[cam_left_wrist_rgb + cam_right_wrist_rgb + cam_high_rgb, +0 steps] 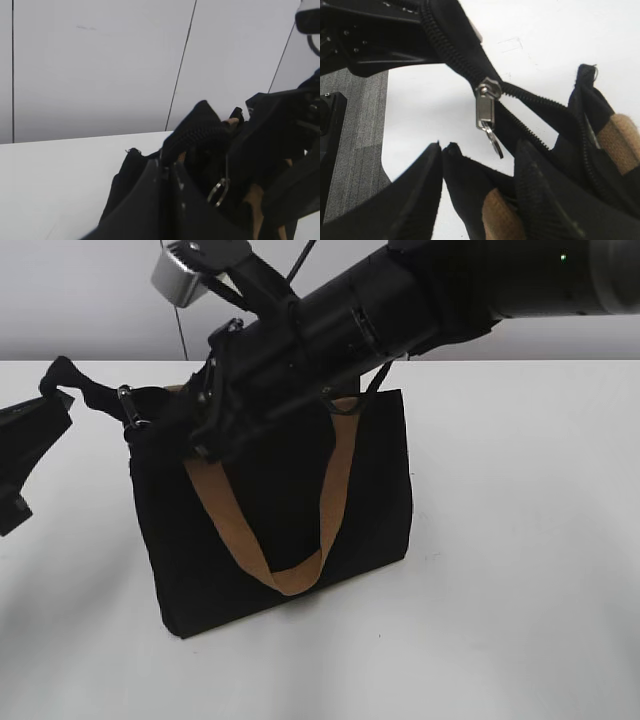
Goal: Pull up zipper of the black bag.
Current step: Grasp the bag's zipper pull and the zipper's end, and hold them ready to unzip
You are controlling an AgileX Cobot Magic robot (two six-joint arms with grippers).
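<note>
The silver zipper (pixel 130 406) will slide toward the black bag's far end and close the rows of teeth (pixel 524 127) when I pull, because they are apart beyond it.
The black bag (pixel 370 490) stands upright on the white table, its tan handles hanging down the front. My left gripper (pixel 167 167) is shut on the black fabric tab at the left end of the zip line and holds it taut; it also shows in the exterior view (pixel 35 430). The silver slider (pixel 485 106) sits on the zip line near that end, its pull tab and ring dangling; it also shows in the exterior view (pixel 130 408). My right gripper (pixel 480 147) is open, just below the slider, with the pull tab hanging at the gap between its fingers. It touches neither slider nor tab.
The right arm (pixel 400 300) reaches across from the upper right over the bag's top. The white table (pixel 520 570) spreads to the right of and in front of the bag. A grey wall stands behind.
</note>
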